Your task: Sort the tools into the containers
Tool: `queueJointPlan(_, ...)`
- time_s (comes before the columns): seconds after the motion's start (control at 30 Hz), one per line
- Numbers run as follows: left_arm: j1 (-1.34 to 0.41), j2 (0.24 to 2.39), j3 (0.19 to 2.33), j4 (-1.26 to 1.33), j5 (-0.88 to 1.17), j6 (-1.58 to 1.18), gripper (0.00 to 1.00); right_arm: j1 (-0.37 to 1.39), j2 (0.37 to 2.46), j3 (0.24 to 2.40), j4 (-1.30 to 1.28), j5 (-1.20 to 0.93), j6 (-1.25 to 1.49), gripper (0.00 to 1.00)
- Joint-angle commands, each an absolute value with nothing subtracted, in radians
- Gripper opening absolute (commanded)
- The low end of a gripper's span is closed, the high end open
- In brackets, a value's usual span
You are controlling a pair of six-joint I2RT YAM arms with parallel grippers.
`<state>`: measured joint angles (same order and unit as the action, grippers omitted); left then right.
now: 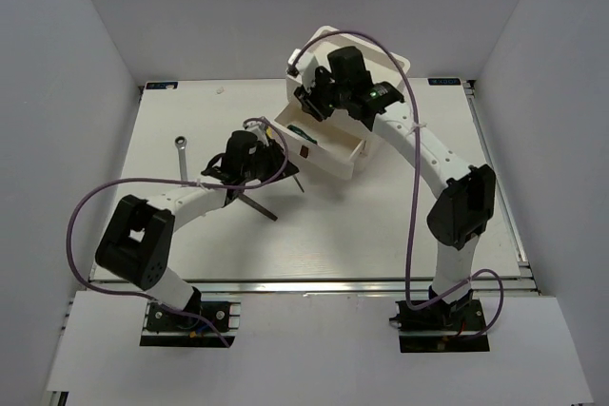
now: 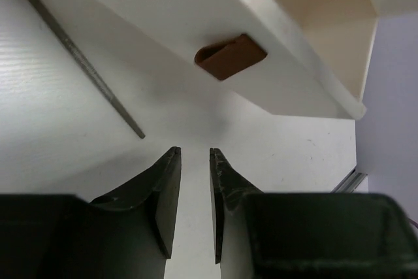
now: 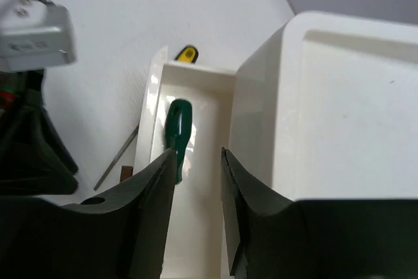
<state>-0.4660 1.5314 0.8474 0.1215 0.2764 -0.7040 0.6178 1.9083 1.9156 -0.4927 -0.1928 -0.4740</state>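
Note:
My right gripper, which is above the open drawer [image 1: 332, 141], should grip the box's rim [image 3: 283, 142] before my left gripper closes the drawer, since the white box is unheld.
The white stacked box [image 1: 366, 54] stands at the back, with one drawer [image 1: 333, 151] pulled out towards the left front. A green-handled screwdriver [image 3: 177, 127] lies in that drawer, also seen from above [image 1: 298, 130]. My right gripper [image 3: 198, 153] is open and empty above the open drawer [image 3: 196, 227], beside the screwdriver. My left gripper [image 2: 194, 151] is slightly open and empty over the table, just in front of the drawer's red-brown tab [image 2: 230, 57]. A thin file shaft [image 2: 85, 70] lies left of it. A grey wrench [image 1: 181, 154] lies at the left.
A dark long tool [image 1: 257, 204] lies on the table under the left arm. A yellow handle end [image 3: 187, 54] shows beyond the drawer's far wall. The box's rimmed tray top [image 3: 353, 96] is at the right of the right wrist view. White walls enclose the table.

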Motion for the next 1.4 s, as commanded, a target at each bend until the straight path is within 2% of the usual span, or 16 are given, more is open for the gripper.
queueJointPlan(0.0,-0.462,1.542,0.948,0.184,0.318,-0.687,0.34,0.586,1.849,1.988,-0.499,-0.282,-0.437,0.39)
queueJointPlan(0.1,-0.462,1.615,1.003,0.172,0.316,-0.673,0.34,0.571,1.776,1.957,-0.418,-0.321,-0.440,0.44)
queueJointPlan(0.13,-0.462,1.635,1.014,0.175,0.325,-0.673,0.34,0.569,1.782,1.968,-0.414,-0.281,-0.466,0.53)
queueJointPlan(0.23,-0.463,1.700,1.057,0.202,0.345,-0.683,0.34,0.561,1.845,2.037,-0.500,-0.194,-0.506,0.61)
queueJointPlan(0.33,-0.465,1.746,1.098,0.207,0.345,-0.683,0.34,0.523,1.913,2.098,-0.578,-0.184,-0.503,0.62)
queueJointPlan(0.47,-0.465,1.782,1.135,0.209,0.342,-0.683,0.34,0.500,1.916,2.037,-0.572,-0.187,-0.528,0.59)
queueJointPlan(0.6,-0.465,1.816,1.169,0.207,0.347,-0.681,0.34,0.486,1.947,2.052,-0.617,-0.210,-0.528,0.55)
queueJointPlan(0.7,-0.466,1.832,1.190,0.215,0.345,-0.686,0.34,0.479,1.956,2.048,-0.633,-0.213,-0.534,0.47)
queueJointPlan(0.9,-0.472,1.878,1.250,0.227,0.334,-0.695,0.34,0.465,1.970,2.043,-0.702,-0.258,-0.552,0.17)
queueJointPlan(1.0,-0.480,1.911,1.293,0.236,0.327,-0.699,0.35,0.460,1.965,2.045,-0.759,-0.327,-0.558,0.07)
queueJointPlan(1.13,-0.492,1.962,1.362,0.242,0.305,-0.703,0.35,0.462,1.956,2.043,-0.818,-0.431,-0.558,0.04)
queueJointPlan(1.37,-0.497,2.069,1.485,0.248,0.281,-0.729,0.35,0.462,1.942,2.028,-0.839,-0.446,-0.541,0.03)
